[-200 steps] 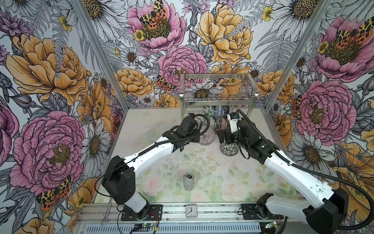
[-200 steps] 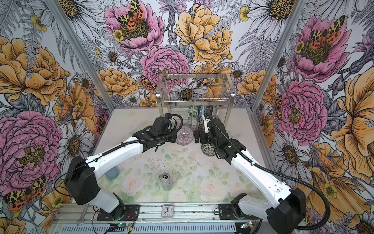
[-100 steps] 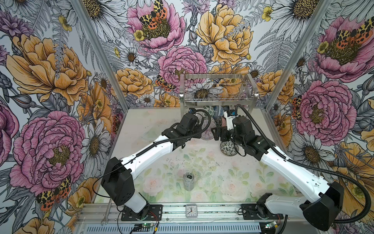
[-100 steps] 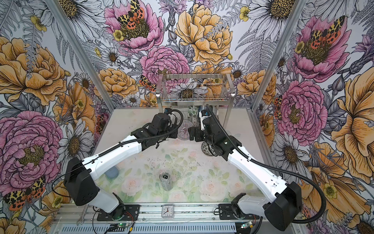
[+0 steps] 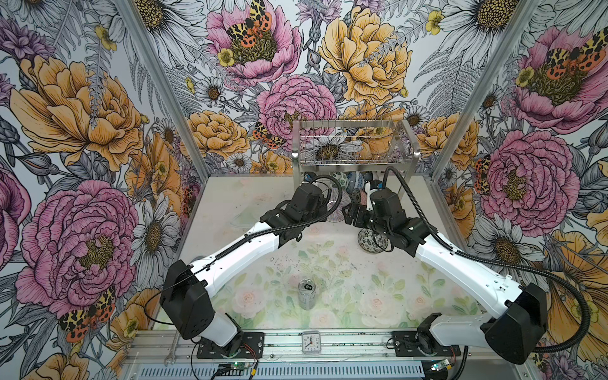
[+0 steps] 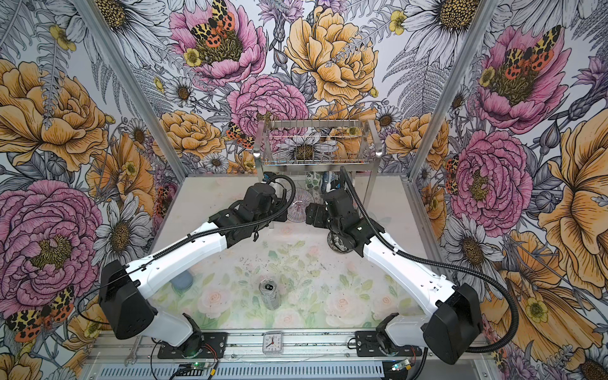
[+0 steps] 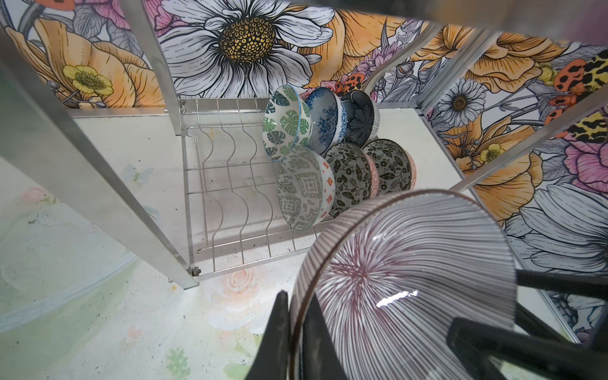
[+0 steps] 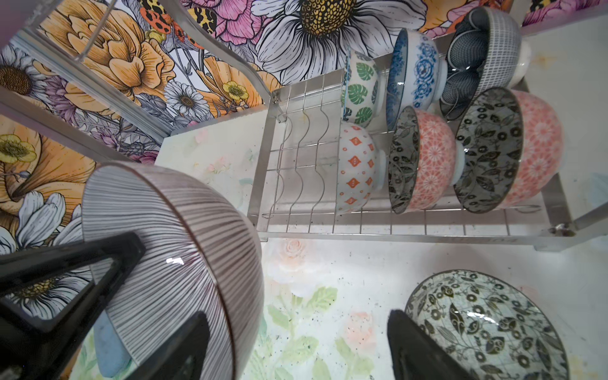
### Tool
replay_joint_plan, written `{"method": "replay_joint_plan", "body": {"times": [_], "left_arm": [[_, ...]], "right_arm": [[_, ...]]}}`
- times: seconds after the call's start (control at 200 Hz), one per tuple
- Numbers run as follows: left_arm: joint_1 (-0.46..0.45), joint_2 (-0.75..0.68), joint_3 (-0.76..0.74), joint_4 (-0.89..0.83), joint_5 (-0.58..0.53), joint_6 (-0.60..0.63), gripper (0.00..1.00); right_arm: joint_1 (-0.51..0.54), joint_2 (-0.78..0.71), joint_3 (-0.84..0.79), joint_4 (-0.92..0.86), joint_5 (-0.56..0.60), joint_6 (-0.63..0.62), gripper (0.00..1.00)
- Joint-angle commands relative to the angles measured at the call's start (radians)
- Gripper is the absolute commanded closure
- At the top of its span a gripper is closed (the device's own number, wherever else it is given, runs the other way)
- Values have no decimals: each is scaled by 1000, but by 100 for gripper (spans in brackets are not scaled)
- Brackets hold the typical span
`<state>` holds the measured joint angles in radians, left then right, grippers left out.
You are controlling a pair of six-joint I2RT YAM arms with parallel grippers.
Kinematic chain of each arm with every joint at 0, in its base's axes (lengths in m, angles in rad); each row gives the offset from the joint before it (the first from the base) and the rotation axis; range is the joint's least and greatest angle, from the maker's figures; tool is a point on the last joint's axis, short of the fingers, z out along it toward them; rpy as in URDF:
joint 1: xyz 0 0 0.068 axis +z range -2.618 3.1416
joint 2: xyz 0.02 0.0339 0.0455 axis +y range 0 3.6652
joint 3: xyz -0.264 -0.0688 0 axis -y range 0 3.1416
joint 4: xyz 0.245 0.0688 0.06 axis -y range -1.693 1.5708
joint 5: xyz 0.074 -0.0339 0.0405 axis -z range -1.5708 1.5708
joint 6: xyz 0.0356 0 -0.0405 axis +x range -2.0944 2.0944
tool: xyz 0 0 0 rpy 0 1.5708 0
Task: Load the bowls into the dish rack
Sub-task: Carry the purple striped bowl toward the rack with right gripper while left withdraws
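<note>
Next, I grab the opposite rim with my right gripper and put the bowl into the empty slots, because my left gripper is holding the purple-striped bowl beside the rack leg.
My left gripper is shut on the rim of a purple-striped bowl, which it holds tilted in front of the dish rack. That bowl also shows in both top views. My right gripper is open; one of its fingers reaches inside the striped bowl, the other stands apart. A black-and-white floral bowl sits on the table under the right arm. Several bowls stand on edge in the rack's lower slots.
The rack's wavy slots beside the green-leaf bowl hold nothing. A flat steel rack leg stands close to the left gripper. A silver can stands mid-table, a small clock at the front rail, a blue object under the left arm.
Both grippers have moved back toward the rack, the left one carrying the striped bowl. The right gripper has left the floral bowl and its jaws have narrowed a little.
</note>
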<state>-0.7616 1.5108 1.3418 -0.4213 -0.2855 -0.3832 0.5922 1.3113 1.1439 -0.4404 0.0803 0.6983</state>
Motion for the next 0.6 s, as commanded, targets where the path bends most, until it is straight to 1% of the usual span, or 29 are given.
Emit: {"method": "replay_joint_plan", "body": {"times": [0.0, 0.205, 0.35, 0.41, 0.48, 0.57, 0.59], "left_arm": [[-11, -35, 43, 75, -37, -2, 100], [-16, -34, 45, 76, -35, -2, 100], [-18, -38, 43, 76, -42, -3, 100], [-20, -38, 42, 76, -42, -3, 100], [-21, -40, 42, 76, -43, -3, 100], [-22, -43, 43, 76, -41, -1, 100], [-22, -44, 42, 76, -41, 1, 100]], "right_arm": [[17, 15, 11, 56, 1, 70, 21], [31, 59, 36, 79, -3, 99, 38], [44, 87, 54, 81, -3, 112, 58], [48, 92, 58, 83, 0, 113, 69], [51, 95, 61, 85, 4, 114, 80], [55, 97, 67, 86, 17, 105, 100], [57, 97, 70, 85, 21, 103, 100]]}}
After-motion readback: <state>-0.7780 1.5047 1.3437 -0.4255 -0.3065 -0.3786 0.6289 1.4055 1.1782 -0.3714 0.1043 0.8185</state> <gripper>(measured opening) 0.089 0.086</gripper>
